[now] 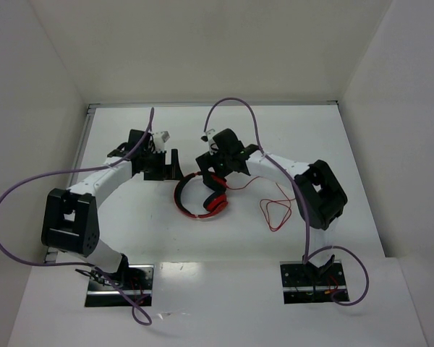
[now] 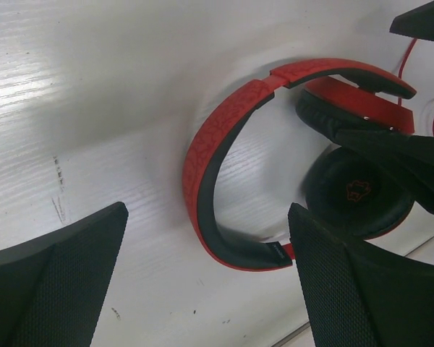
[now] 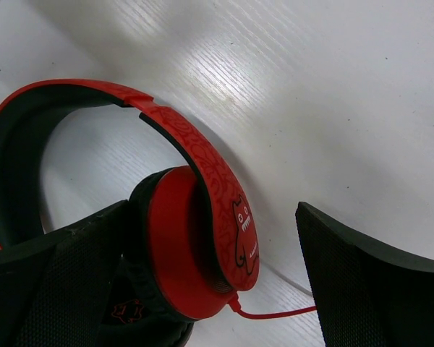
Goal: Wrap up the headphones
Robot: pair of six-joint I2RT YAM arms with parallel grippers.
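Observation:
Next, I turn my right gripper square before I close it on the cup and the headband's end (image 3: 236, 235), because the red ear cup (image 3: 177, 242) slants against that gripper's inner finger.
The headphones (image 1: 201, 196) lie on the white table at the centre, with the red-and-black headband (image 2: 202, 159) curving to the left and the red ear cups (image 1: 215, 204) on the right. Their thin red cable (image 1: 275, 210) lies in loose loops to the right. My left gripper (image 1: 175, 165) is open just left of the headband; in its wrist view the headband's end lies between the fingers, near the right one. My right gripper (image 1: 213, 177) is open and straddles one red ear cup (image 3: 195, 253), which rests against its left finger (image 3: 65, 282). The cable (image 3: 275, 314) leaves that cup.
Thick purple robot cables (image 1: 29, 188) arc over both arms. White walls enclose the table (image 1: 318, 137) on three sides. The right arm's elbow (image 1: 320, 194) sits right of the cable loops.

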